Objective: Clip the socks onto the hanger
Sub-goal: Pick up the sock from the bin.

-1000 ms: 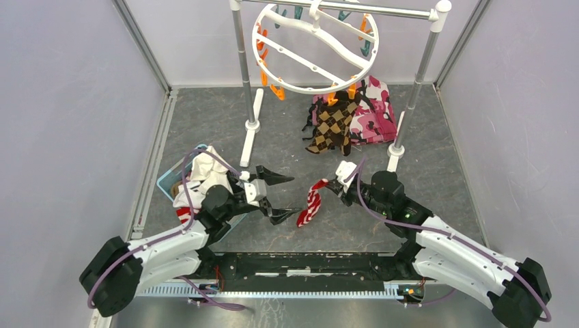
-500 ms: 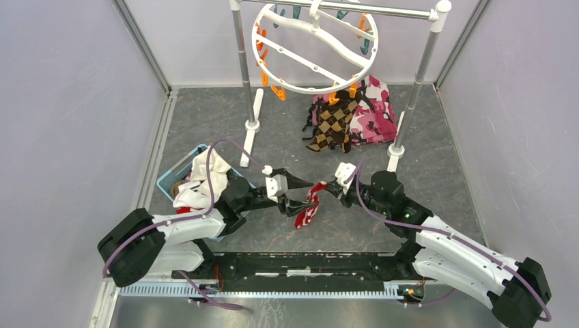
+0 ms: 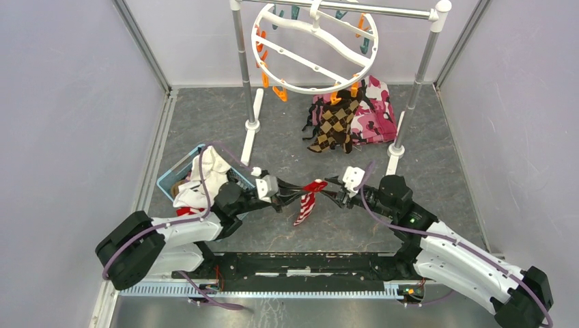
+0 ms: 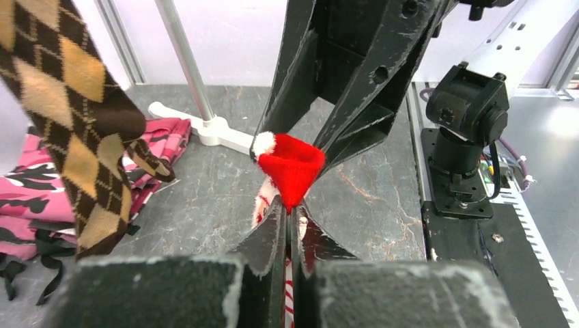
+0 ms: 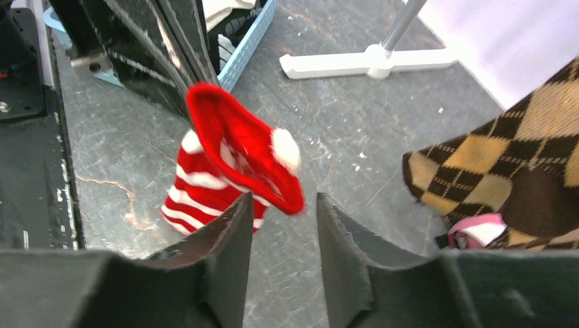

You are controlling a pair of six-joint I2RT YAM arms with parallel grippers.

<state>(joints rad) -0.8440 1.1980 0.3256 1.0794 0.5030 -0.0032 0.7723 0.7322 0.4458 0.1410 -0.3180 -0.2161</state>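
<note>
Next, I pinch the cuff's free edge (image 3: 324, 182) with my right gripper, as my left gripper holds the red cuff (image 3: 315, 185), so that my left gripper is free to open the empty orange clip.
A red-and-white striped sock (image 3: 307, 199) hangs above the floor between the two arms. My left gripper (image 3: 298, 190) is shut on its red cuff (image 4: 290, 164), with striped fabric showing between the pressed jaws (image 4: 291, 215). My right gripper (image 5: 283, 201) is open, its jaws apart, and the cuff edge (image 5: 232, 150) lies just in front of its tips without being pinched. The round white hanger (image 3: 305, 89) hangs from the rail at the back. A brown-and-black argyle sock (image 3: 333, 126) dangles from one of its orange clips.
A pink camouflage cloth (image 3: 377, 113) lies behind the argyle sock. A blue basket (image 3: 171, 179) holding a white cloth (image 3: 210, 169) sits behind and partly under my left arm. The rail's two poles (image 3: 244, 75) stand on white feet (image 3: 395, 147).
My left gripper reached right and closed on the striped sock's cuff. My right gripper, shut on that cuff before, has opened and drawn back slightly.
</note>
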